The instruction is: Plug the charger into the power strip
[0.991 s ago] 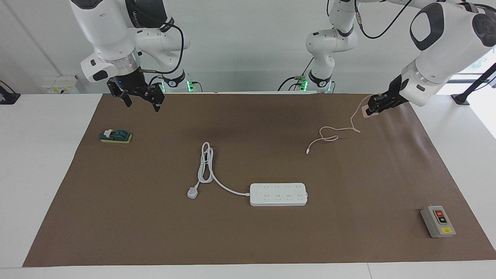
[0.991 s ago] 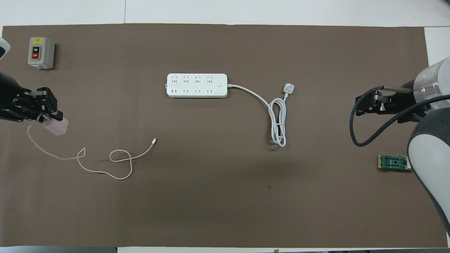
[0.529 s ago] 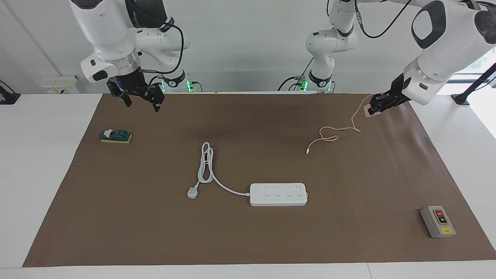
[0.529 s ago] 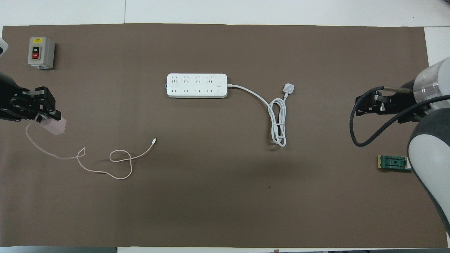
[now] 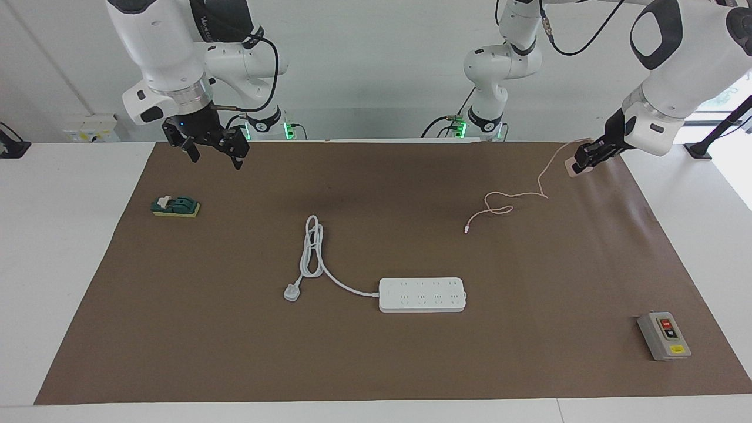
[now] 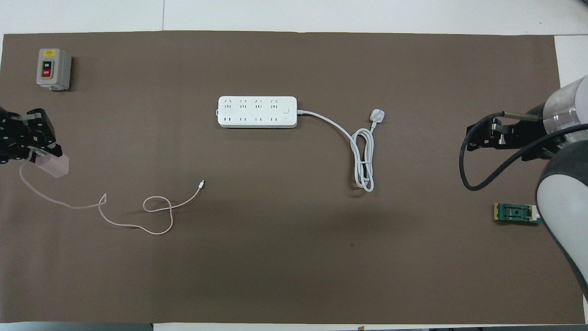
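The robot's left gripper holds the charger [image 6: 55,165] at a slant, far from the power strip, so the robot should swing forward and to the right, point the gripper down and move toward the power strip's nearest end sockets [image 6: 227,111].
The charger [image 5: 570,167], a pale-pink cube, is held in my left gripper [image 5: 583,163] above the mat's corner at the left arm's end, near the robots. It also shows in the overhead view [image 6: 54,166] under the left gripper [image 6: 42,154]. Its thin pink cable [image 5: 506,202] hangs down and lies looped on the mat [image 6: 156,219]. The white power strip [image 5: 422,294] lies flat mid-table, farther from the robots, also seen from overhead [image 6: 257,111]. My right gripper [image 5: 212,151] hangs open and empty in the air over the mat's edge at the right arm's end [image 6: 482,137].
The strip's thick white cord ends in a white three-pin plug [image 5: 292,292] toward the right arm's end. A grey button box [image 5: 664,335] sits at the mat's corner farthest from the robots at the left arm's end. A green block [image 5: 175,206] lies under the right arm.
My left gripper has carried the charger up and toward the left arm's end of the table, pulling the cable's near part along. The right arm has barely moved.
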`<action>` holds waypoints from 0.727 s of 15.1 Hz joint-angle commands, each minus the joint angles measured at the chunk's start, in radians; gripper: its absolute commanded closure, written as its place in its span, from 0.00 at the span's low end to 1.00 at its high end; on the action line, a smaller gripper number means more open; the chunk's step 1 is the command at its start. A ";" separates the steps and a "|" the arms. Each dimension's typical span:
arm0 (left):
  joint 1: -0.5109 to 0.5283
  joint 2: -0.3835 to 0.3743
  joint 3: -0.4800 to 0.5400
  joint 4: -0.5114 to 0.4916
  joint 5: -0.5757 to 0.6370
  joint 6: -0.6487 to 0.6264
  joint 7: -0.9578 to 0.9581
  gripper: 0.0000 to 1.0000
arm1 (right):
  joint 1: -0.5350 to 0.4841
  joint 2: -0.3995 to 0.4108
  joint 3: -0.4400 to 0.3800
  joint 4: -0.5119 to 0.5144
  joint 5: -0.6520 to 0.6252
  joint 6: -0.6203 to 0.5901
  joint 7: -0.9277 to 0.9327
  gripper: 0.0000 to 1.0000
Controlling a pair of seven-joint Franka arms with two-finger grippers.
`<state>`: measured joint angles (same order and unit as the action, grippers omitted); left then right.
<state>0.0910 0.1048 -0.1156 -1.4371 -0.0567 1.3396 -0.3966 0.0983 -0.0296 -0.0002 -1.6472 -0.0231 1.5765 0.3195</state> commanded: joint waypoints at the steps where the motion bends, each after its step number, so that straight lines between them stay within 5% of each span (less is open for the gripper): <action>1: 0.001 -0.086 0.002 0.006 0.023 -0.050 -0.059 1.00 | -0.015 -0.006 -0.014 0.007 0.002 -0.030 -0.095 0.00; 8: -0.002 -0.109 0.001 0.004 0.057 -0.076 -0.082 1.00 | -0.022 -0.012 -0.029 0.003 0.000 -0.033 -0.135 0.00; 11: 0.006 -0.094 0.004 0.006 0.055 -0.071 -0.241 1.00 | -0.022 -0.012 -0.032 0.001 0.000 -0.035 -0.132 0.00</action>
<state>0.0932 0.0048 -0.1103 -1.4340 -0.0199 1.2786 -0.5621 0.0933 -0.0305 -0.0411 -1.6466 -0.0230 1.5618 0.2056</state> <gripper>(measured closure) 0.678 0.000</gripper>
